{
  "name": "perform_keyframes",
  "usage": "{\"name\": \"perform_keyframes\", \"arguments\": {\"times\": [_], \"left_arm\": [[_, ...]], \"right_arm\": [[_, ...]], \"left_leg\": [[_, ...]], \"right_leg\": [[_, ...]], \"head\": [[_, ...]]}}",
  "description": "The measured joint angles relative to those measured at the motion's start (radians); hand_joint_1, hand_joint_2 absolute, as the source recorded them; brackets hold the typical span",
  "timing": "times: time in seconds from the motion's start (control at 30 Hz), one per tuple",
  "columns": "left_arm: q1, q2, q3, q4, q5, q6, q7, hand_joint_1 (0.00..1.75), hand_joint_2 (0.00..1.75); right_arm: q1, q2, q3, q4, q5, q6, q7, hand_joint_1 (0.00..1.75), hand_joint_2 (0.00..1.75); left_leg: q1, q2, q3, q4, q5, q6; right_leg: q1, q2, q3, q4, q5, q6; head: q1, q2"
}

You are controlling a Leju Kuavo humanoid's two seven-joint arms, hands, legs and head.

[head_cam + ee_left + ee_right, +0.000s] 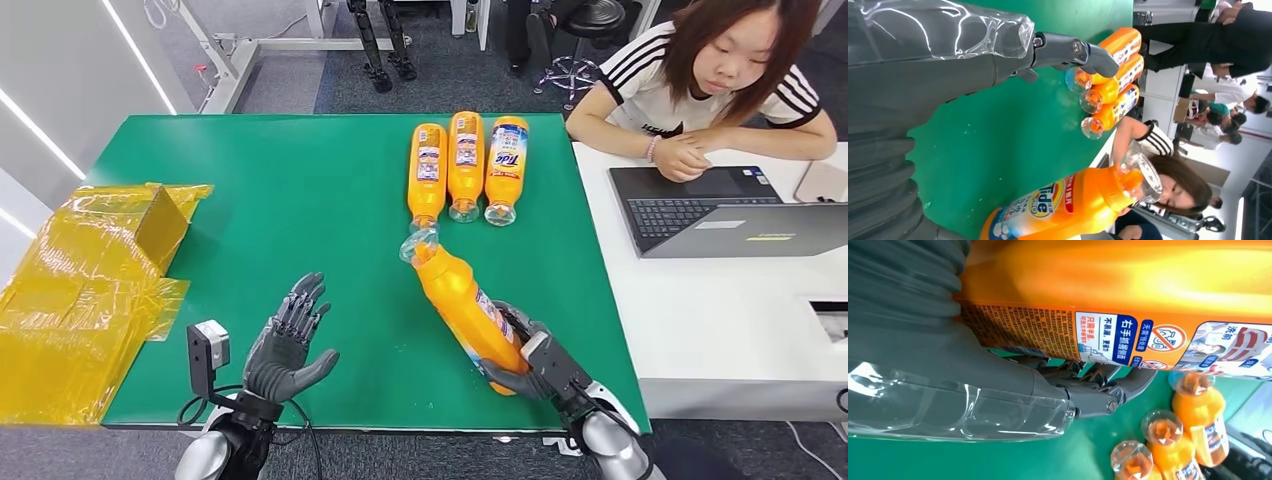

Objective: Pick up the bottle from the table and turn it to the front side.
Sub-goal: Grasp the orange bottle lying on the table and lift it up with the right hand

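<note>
The orange bottle [470, 317] should stay front side up when I put it down, because the far bottles lie with broad label sides [466, 150] up.
An orange Tide bottle [462, 307] with a clear cap is gripped near its base by my right hand [535, 362], lifted and tilted, cap pointing away toward the far bottles. The left wrist view shows its Tide logo side on the bottle [1068, 202]; the right wrist view shows the back label on the bottle [1128, 300] above my right hand's fingers [1098, 390]. My left hand [288, 345] hovers over the green table [290, 200] to the bottle's left, fingers spread, holding nothing.
Three orange bottles [465, 165] lie side by side at the table's far right, caps toward me. Yellow plastic wrapping and a box [95, 290] sit at the left edge. A person [715, 85] sits at a white desk with a laptop [720, 210] on the right.
</note>
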Motion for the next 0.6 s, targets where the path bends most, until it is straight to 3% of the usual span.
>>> {"name": "perform_keyframes", "arguments": {"times": [0.3, 0.47, 0.6], "left_arm": [[-0.085, -0.013, -0.010, 0.010, 0.003, -0.089, 0.031, 0.00, 1.75], [-0.271, -0.029, -0.025, 0.097, 0.167, -0.191, 0.105, 0.00, 1.75], [-0.401, -0.036, -0.026, 0.175, 0.254, -0.220, 0.160, 0.00, 1.75]], "right_arm": [[-0.026, 0.076, -0.033, -0.012, 0.025, -0.025, -0.051, 1.75, 1.75], [-0.129, 0.132, 0.027, -0.015, 0.095, -0.041, -0.033, 1.75, 1.75], [-0.194, 0.159, 0.092, -0.016, 0.120, -0.042, -0.007, 1.75, 1.75]], "left_leg": [[0.000, 0.001, 0.000, 0.000, 0.001, 0.000], [0.000, 0.001, -0.001, 0.000, 0.005, -0.001], [0.000, 0.001, -0.001, 0.000, 0.006, -0.001]], "right_leg": [[0.000, 0.000, 0.000, 0.000, 0.001, 0.000], [0.000, 0.001, -0.002, 0.001, 0.004, -0.001], [0.000, 0.001, -0.002, 0.001, 0.005, -0.002]], "head": [[0.000, 0.000], [0.000, 0.000], [0.000, 0.000]]}}
